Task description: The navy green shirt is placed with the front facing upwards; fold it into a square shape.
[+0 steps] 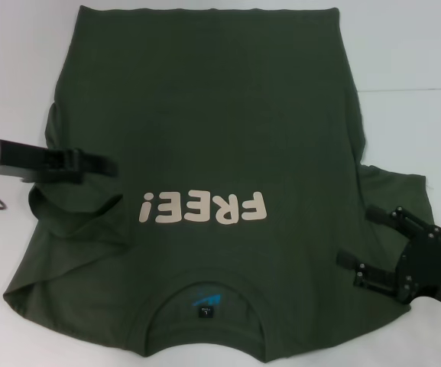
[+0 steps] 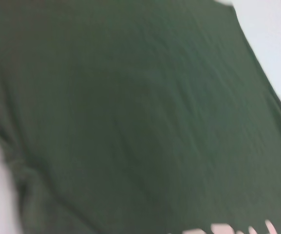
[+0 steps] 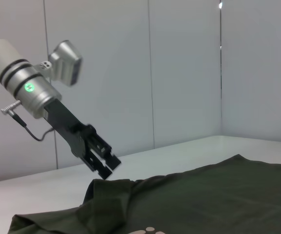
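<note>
The folded sleeve still sticks up in a curled bulge [image 1: 77, 220], so the robot's left gripper should return to the sleeve's outer edge [image 1: 38, 196], grip it and lay it flat inward.
The navy green shirt [image 1: 220, 115] lies flat on the white table, front up, with pale "FREE!" lettering [image 1: 203, 207] and the collar with its blue label [image 1: 206, 300] nearest me. Its left sleeve [image 1: 75, 210] is folded inward onto the body. My left gripper [image 1: 107, 165] hovers just above that folded sleeve, its fingers a little apart and holding nothing; it also shows in the right wrist view [image 3: 108, 166]. My right gripper [image 1: 361, 238] is open over the right sleeve [image 1: 392, 191]. The left wrist view shows mostly shirt fabric [image 2: 130, 122].
The white table [image 1: 411, 61] surrounds the shirt on the far side and to both sides. A grey wall [image 3: 179, 73] stands behind the table. The shirt's hem [image 1: 205, 9] reaches the far edge of the head view.
</note>
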Motion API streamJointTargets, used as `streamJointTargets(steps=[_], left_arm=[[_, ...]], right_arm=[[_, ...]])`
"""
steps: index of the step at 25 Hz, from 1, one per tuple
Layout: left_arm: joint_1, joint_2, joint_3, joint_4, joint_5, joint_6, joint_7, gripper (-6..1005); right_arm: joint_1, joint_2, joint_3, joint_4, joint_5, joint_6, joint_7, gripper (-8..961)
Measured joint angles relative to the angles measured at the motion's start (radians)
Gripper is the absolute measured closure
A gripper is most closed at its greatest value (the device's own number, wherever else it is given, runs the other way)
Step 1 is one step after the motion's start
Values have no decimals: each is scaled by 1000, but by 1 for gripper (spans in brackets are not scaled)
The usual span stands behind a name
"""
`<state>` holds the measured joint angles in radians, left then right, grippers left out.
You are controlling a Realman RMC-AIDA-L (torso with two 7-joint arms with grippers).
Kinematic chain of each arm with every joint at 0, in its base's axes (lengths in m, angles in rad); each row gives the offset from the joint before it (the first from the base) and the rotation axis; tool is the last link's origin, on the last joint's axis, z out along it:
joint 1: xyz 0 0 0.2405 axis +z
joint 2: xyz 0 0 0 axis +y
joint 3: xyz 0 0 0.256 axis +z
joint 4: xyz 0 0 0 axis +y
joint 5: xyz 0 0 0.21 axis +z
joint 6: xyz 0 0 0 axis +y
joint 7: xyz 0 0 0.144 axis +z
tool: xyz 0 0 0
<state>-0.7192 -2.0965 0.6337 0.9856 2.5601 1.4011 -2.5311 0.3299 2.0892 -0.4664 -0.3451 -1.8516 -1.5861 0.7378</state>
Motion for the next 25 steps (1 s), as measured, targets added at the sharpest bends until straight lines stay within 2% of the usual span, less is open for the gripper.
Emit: streamJointTargets(steps=[4, 8, 10, 12, 16, 22, 25], left_arm=[[30, 51, -76, -37, -2, -32, -36, 250], [54, 99, -131, -143, -3, -95, -50, 251], [62, 109, -153, -177, -3, -113, -47, 252], [72, 109, -167, -193, -4, -144, -40, 254], [78, 90, -163, -197, -5, -194, -29, 257], [50, 57, -158, -202, -5, -221, 14, 261], [42, 52, -144, -206, -4, -236, 17, 263]], right_arm=[[0, 0, 0, 0, 3, 0, 0, 27], [0, 0, 0, 0, 4, 5, 0, 27], [0, 0, 0, 0, 4, 5, 0, 27], [0, 0, 0, 0, 5, 6, 0, 27], [1, 0, 0, 0, 5, 7, 0, 27], [1, 0, 1, 0, 5, 7, 0, 27], [1, 0, 2, 0, 5, 8, 0, 27]])
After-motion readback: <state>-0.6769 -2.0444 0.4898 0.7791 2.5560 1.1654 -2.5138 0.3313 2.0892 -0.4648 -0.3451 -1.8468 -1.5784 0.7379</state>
